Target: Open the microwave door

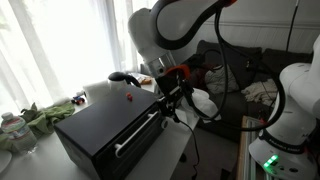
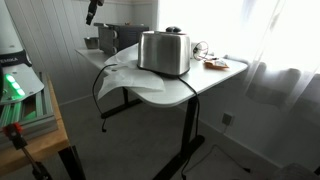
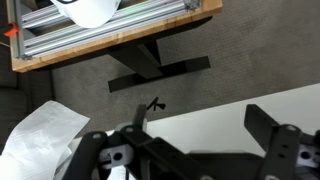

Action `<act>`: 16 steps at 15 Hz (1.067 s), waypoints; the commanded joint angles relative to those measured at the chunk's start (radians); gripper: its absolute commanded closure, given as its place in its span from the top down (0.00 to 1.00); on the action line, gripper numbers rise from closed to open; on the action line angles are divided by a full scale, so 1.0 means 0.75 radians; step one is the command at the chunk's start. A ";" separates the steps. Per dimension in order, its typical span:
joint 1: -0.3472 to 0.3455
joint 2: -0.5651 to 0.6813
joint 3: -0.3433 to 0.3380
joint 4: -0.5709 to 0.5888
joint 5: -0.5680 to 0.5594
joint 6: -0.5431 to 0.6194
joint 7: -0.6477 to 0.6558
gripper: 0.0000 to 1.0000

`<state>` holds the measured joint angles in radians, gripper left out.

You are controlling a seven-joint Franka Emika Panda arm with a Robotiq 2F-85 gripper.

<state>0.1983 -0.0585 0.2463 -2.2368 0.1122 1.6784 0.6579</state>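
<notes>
The robot's gripper is angled past the silver bar handle toward the white table's edge (image 3: 205,115), so it should tip back down to the handle (image 1: 138,134) before it pulls the door.
The toaster oven (image 1: 105,125) is a matte black box on the white table, with a small red dot (image 1: 128,97) on its top. The toaster oven door (image 1: 135,143) faces forward and is shut, with a long silver bar handle (image 1: 138,134) along its upper edge. My gripper (image 1: 172,100) hangs just off the toaster oven's top corner, at the handle's far end. In the wrist view the gripper (image 3: 200,135) is open and empty, with white table (image 3: 220,115) between its fingers. In an exterior view the toaster oven (image 2: 125,37) stands far back behind the toaster, with my gripper (image 2: 92,12) above it.
A silver toaster (image 2: 165,50) stands on the white table (image 2: 190,85) over a white cloth. Green items (image 1: 45,115) lie beside the toaster oven. A wooden-edged cart (image 3: 120,30) and the table's black foot (image 3: 155,70) are on the floor below. My own white base (image 1: 290,110) stands nearby.
</notes>
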 commanded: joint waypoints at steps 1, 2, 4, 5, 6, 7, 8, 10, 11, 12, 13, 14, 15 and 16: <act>0.015 0.071 0.001 0.068 -0.030 -0.123 -0.058 1.00; 0.014 0.084 0.000 0.077 -0.034 -0.141 -0.059 1.00; 0.013 0.074 -0.005 0.076 -0.039 -0.104 -0.048 1.00; 0.010 0.031 -0.010 0.050 -0.032 -0.005 -0.022 1.00; 0.005 0.010 -0.016 0.040 -0.010 0.059 0.006 1.00; 0.003 -0.007 -0.019 0.029 -0.009 0.131 0.024 1.00; 0.000 -0.019 -0.023 0.024 0.000 0.194 0.033 1.00; -0.001 -0.036 -0.025 0.010 -0.017 0.299 0.061 1.00; -0.002 -0.041 -0.025 0.009 -0.022 0.339 0.067 1.00; -0.003 -0.041 -0.026 0.006 -0.027 0.379 0.079 1.00; -0.003 -0.044 -0.025 0.003 -0.030 0.415 0.085 1.00; -0.004 -0.045 -0.026 0.002 -0.034 0.446 0.097 1.00; -0.005 -0.039 -0.026 0.006 -0.040 0.465 0.102 1.00; -0.005 -0.033 -0.026 0.009 -0.046 0.480 0.110 1.00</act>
<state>0.1961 -0.0610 0.2266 -2.2056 0.1030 1.9845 0.7045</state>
